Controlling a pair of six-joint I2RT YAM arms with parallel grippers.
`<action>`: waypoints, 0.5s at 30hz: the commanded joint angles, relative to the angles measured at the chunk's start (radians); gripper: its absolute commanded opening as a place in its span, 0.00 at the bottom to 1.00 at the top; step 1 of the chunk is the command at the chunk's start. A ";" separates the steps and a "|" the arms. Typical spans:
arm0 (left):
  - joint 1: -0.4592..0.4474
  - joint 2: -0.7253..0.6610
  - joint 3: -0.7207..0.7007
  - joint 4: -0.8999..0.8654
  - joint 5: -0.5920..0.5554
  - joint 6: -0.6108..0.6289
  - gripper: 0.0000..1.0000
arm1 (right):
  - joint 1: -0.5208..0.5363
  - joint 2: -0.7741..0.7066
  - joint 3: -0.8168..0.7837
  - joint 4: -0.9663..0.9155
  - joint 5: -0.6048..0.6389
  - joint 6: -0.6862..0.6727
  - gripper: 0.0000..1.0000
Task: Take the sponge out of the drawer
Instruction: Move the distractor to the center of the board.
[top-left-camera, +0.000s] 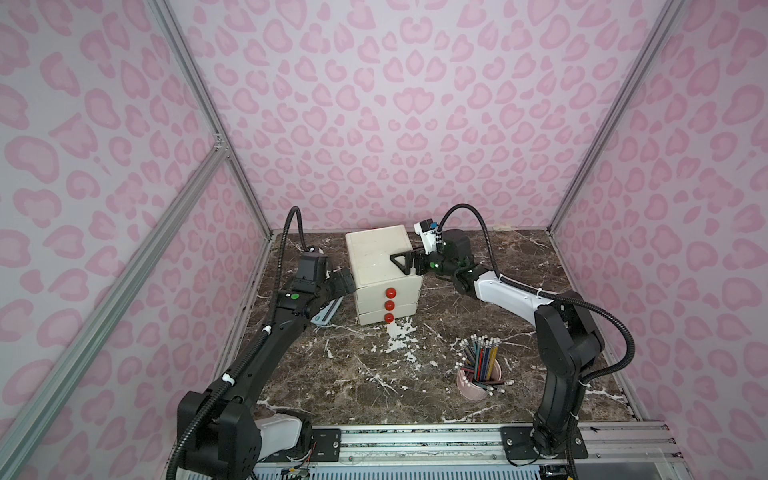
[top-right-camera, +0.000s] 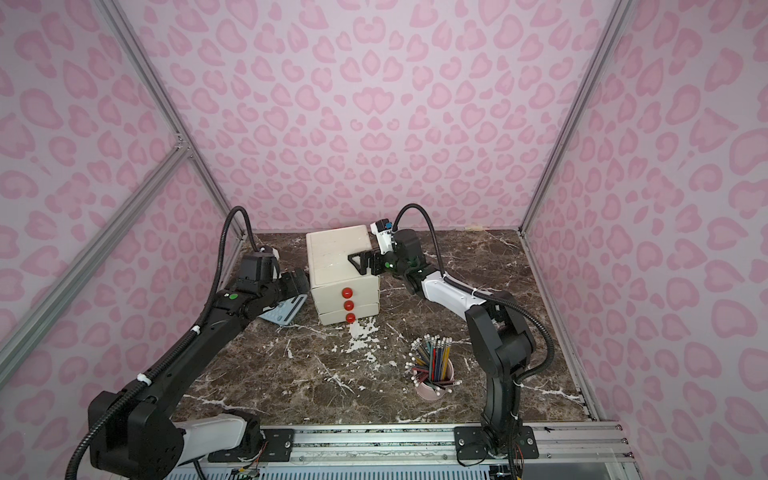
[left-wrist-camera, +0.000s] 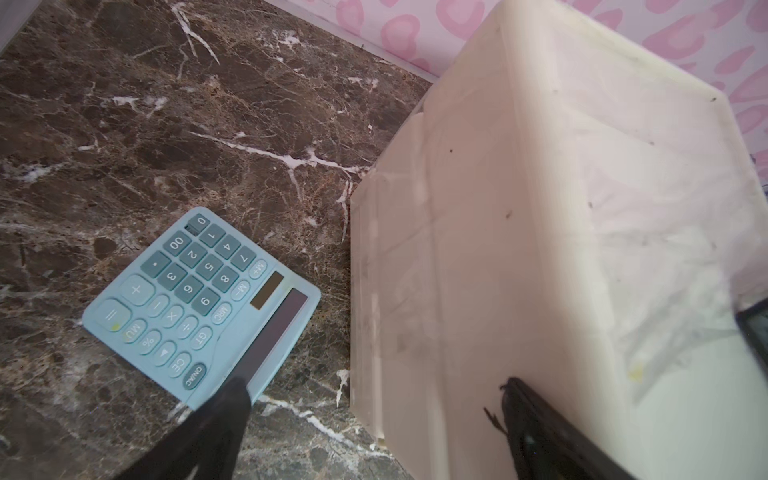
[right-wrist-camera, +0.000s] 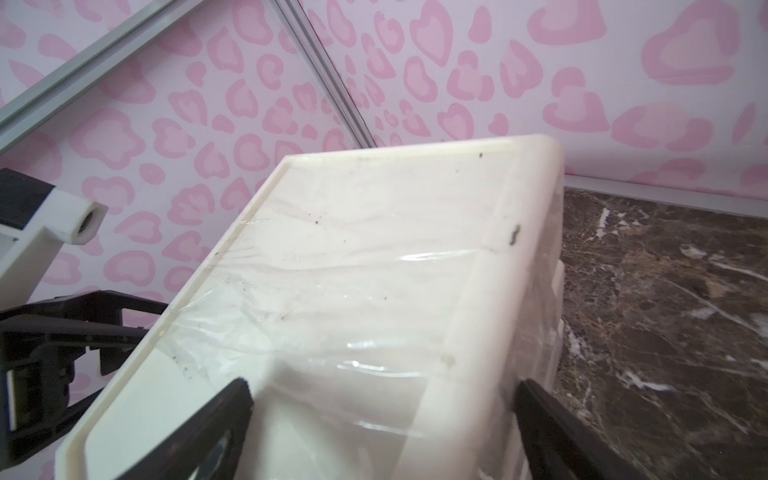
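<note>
My left gripper's fingers are beside the drawer unit's side (left-wrist-camera: 456, 264). My left gripper should get its fingers on both sides of the unit's top edge (top-left-camera: 349, 254) before my right gripper reaches a knob.
A white drawer unit (top-left-camera: 382, 257) (top-right-camera: 336, 257) with three red knobs (top-left-camera: 390, 306) stands at the back of the marble table; all its drawers look pushed in. The sponge is hidden. My left gripper (top-left-camera: 345, 282) (left-wrist-camera: 376, 395) is open at the unit's left side. One of its fingers (left-wrist-camera: 519, 415) lies at the upper left edge and the other hangs over the table. My right gripper (top-left-camera: 409, 266) (right-wrist-camera: 382, 390) is open and straddles the unit's top right edge (right-wrist-camera: 478, 291). One finger is over the top, the other down the right wall. Neither gripper holds anything.
A light blue calculator (top-left-camera: 328, 313) (left-wrist-camera: 199, 303) lies on the table just left of the unit, under my left wrist. A pink cup of pencils (top-left-camera: 478, 370) (top-right-camera: 432, 370) stands front right. Pink patterned walls close in the sides and back.
</note>
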 joint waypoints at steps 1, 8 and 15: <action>-0.021 -0.021 0.026 0.237 0.408 0.020 0.97 | 0.035 0.050 -0.015 -0.232 -0.057 -0.066 0.99; -0.021 -0.120 0.056 0.172 0.329 0.072 0.97 | 0.036 0.079 0.033 -0.247 -0.064 -0.068 0.99; -0.020 -0.026 0.074 0.146 0.319 0.059 0.97 | 0.044 0.081 0.041 -0.254 -0.069 -0.072 0.99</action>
